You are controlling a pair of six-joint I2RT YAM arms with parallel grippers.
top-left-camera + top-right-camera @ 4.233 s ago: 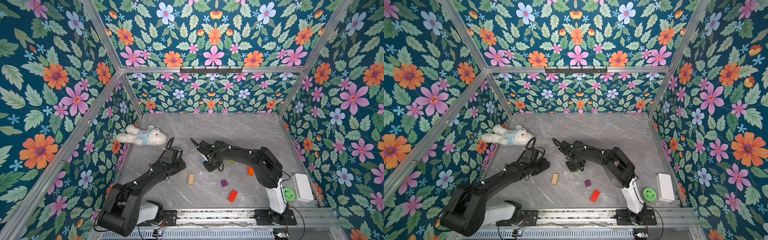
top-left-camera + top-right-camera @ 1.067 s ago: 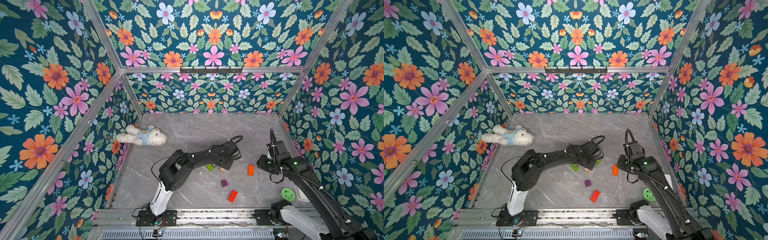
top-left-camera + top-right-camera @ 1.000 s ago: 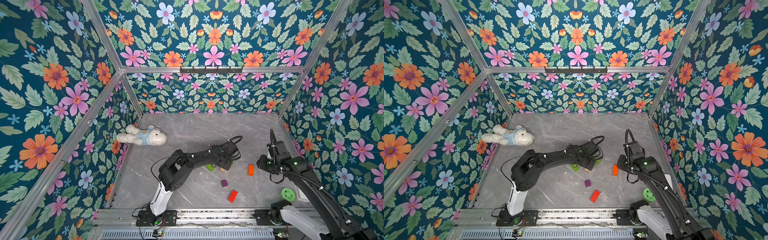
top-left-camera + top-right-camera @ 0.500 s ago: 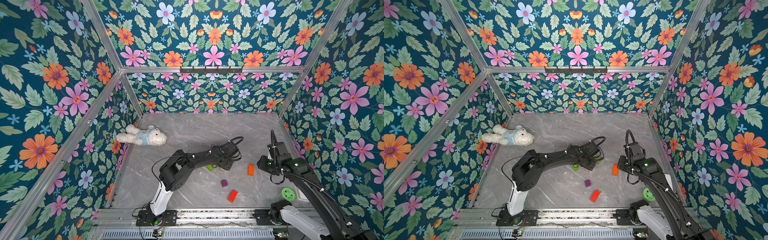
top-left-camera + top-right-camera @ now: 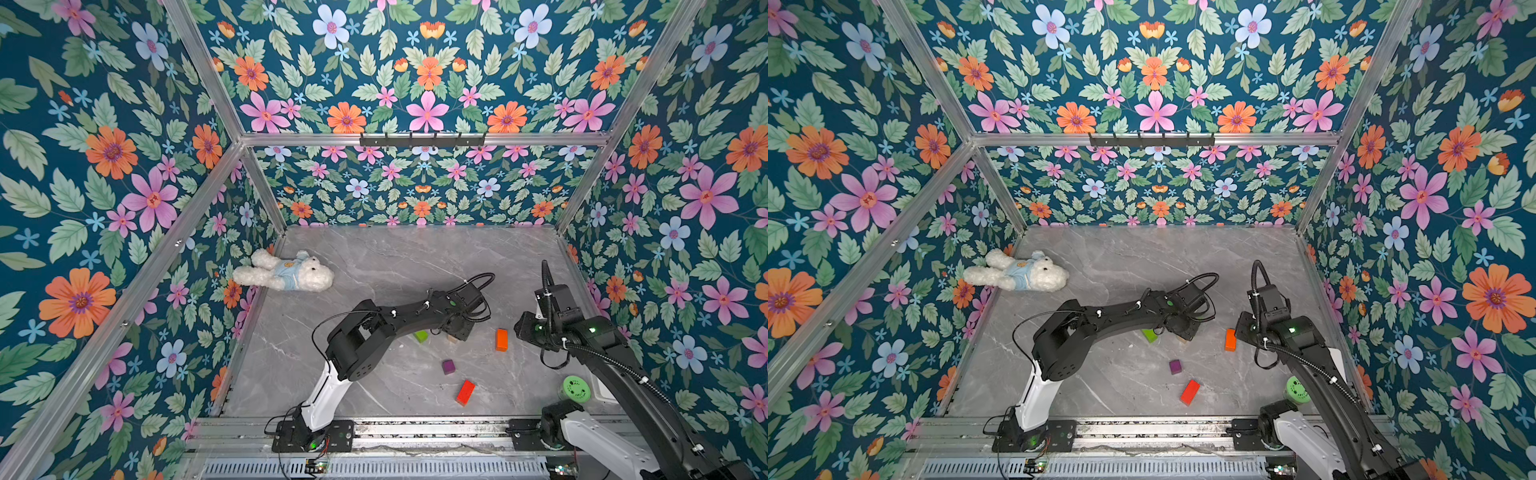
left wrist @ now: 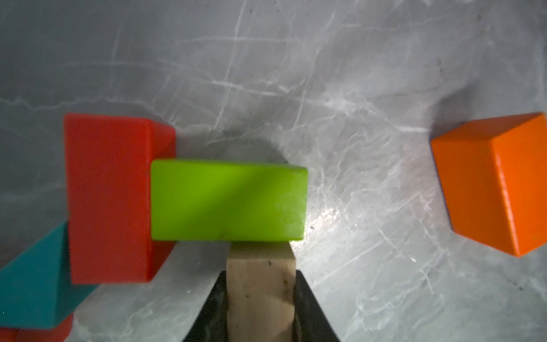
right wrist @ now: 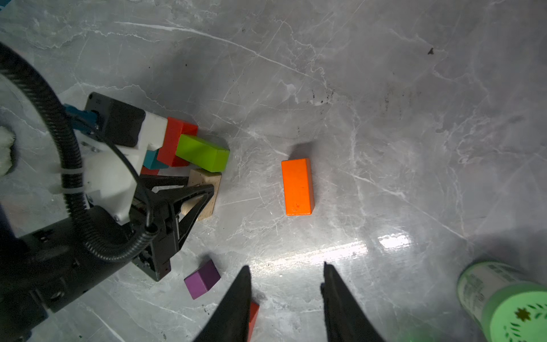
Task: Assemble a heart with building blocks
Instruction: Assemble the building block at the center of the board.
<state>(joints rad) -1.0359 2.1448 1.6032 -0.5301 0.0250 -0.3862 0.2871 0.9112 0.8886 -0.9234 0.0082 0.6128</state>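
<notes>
My left gripper should back away, since my left arm stretches over the green bar's loose end [image 5: 423, 338], before my right gripper brings the orange bar [image 5: 501, 340] there.
The heart stands as a small cluster: a teal triangle [image 6: 32, 290], a red bar [image 6: 109, 198] and a green bar [image 6: 228, 200] touching one another. My left gripper [image 6: 261, 274] is shut on a natural-wood block [image 6: 260, 296] whose end meets the green bar's side; in a top view the arm hides most of the cluster [image 5: 421, 336]. An orange bar [image 7: 297, 186] lies apart to the right. A purple cube [image 7: 202, 279] and another red bar [image 5: 465, 392] lie nearer the front. My right gripper [image 7: 285, 269] hangs open above the floor, holding nothing.
A green round perforated object [image 7: 509, 308] stands at the front right near a white box. A white plush bear [image 5: 286, 274] lies by the left wall. Floral walls enclose the grey marble floor [image 5: 395, 257], and a metal rail runs along the front.
Over the last second my left gripper has moved the held wooden block right, up to the green bar. The right arm has stayed put, after withdrawing from the centre some seconds earlier.
</notes>
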